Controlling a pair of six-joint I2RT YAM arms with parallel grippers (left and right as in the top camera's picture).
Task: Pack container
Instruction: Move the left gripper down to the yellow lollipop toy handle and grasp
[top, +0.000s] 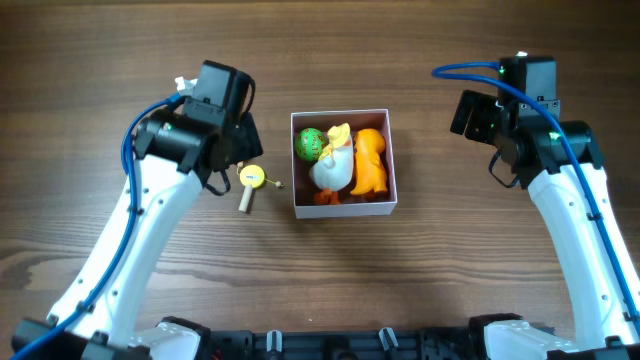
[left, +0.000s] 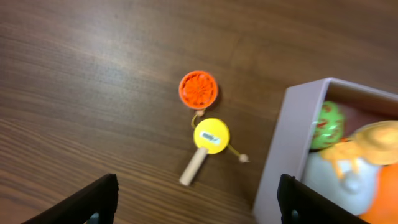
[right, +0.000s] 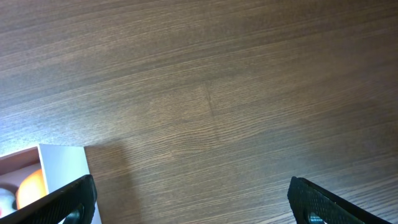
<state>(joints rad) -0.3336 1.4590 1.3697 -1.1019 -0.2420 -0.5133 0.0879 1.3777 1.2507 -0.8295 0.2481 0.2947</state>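
I should keep lowering my left gripper until its fingers are on both sides of the handle, because the yellow drum toy's wooden handle points away from the orange disc and runs lengthwise between my fingers.
The container, a square white-walled box, sits at the table's centre. It holds a green ball, a white duck with a yellow hat and an orange dinosaur. A yellow drum toy with a wooden handle lies on the table just left of the container. In the left wrist view the yellow drum toy lies next to an orange disc, with the container's wall to the right. My left gripper is open and empty above them. My right gripper is open and empty over bare table, right of the container's corner.
The table is dark wood. My left arm reaches in from the lower left and my right arm from the lower right. The orange disc is hidden under the left gripper in the overhead view.
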